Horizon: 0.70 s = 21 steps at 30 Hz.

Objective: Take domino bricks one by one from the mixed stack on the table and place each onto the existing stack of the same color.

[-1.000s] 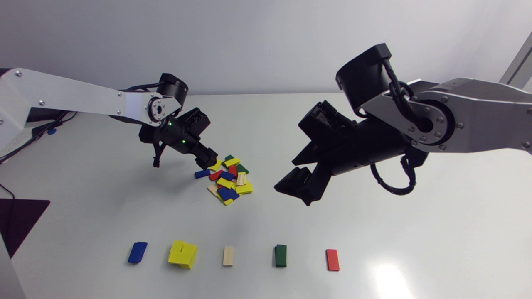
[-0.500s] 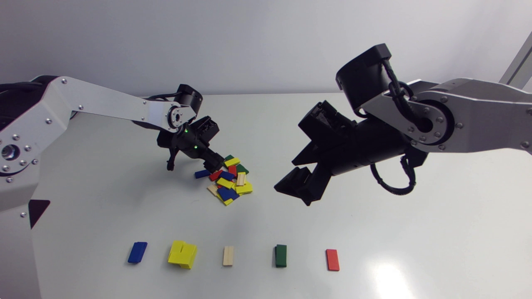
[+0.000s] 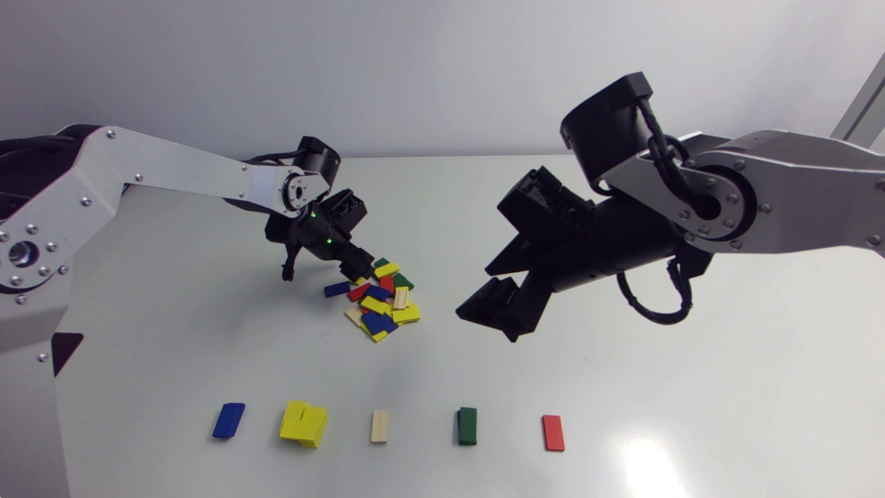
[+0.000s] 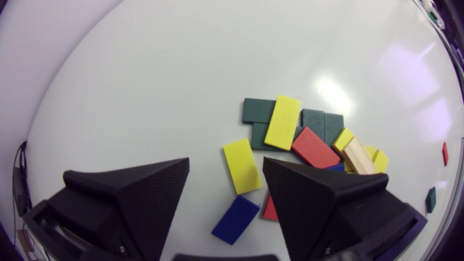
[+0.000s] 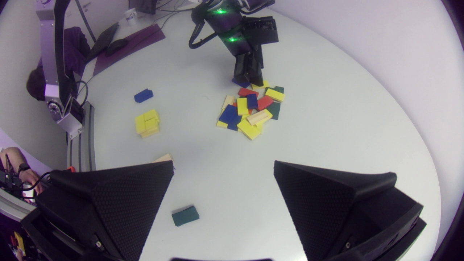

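Note:
The flat yellow brick (image 4: pixel 242 166) will come away by itself and leave the pile in place when I lift, because the blue brick only touches its corner (image 4: pixel 239 195).
The mixed pile (image 3: pixel 380 301) of blue, yellow, red, green and wooden bricks lies mid-table. My left gripper (image 3: pixel 356 266) is down at the pile's far left edge, open. In the left wrist view a flat yellow brick (image 4: pixel 242 166) lies between the fingers of that gripper (image 4: pixel 226 161), close to one finger and clear of the other; a blue brick (image 4: pixel 235 219) lies under the gripper. My right gripper (image 3: pixel 494 308) hangs open and empty above the table, right of the pile. Along the front stand the blue (image 3: pixel 229 420), yellow (image 3: pixel 303 423), wooden (image 3: pixel 379 426), green (image 3: pixel 467 425) and red (image 3: pixel 553 433) stacks.
The yellow stack is taller and uneven, with one brick shifted sideways. In the right wrist view the green stack (image 5: pixel 185 215) lies just ahead of my right gripper (image 5: pixel 223 165). Bare table (image 3: pixel 657 360) stretches between the pile and the front row.
My left arm has swung right and down onto the pile's far left edge, and its fingers have drawn closer together. The right arm has kept still.

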Available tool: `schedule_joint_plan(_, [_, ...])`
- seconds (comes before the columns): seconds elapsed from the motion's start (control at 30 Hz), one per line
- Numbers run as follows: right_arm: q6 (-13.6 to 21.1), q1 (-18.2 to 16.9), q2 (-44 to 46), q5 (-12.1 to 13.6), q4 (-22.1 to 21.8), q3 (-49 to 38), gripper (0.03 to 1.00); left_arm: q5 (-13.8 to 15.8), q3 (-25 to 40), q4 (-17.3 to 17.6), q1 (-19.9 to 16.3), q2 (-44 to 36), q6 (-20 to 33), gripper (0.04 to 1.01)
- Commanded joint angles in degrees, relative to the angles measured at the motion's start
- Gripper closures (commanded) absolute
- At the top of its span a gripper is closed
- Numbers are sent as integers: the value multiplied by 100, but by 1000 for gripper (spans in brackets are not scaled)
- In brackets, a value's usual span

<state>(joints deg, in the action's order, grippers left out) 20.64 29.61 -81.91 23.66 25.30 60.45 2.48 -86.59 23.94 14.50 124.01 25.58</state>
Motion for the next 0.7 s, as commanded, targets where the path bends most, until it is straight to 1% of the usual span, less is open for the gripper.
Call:
schedule_joint_plan(0.0, [142, -43, -80, 42, -16, -103, 66, -64, -122, -13, 44, 238, -185, 356])
schedule_joint_plan(0.67, [168, -86, 17, 69, -16, -191, 66, -64, -86, 14, 114, 335, -335, 349])
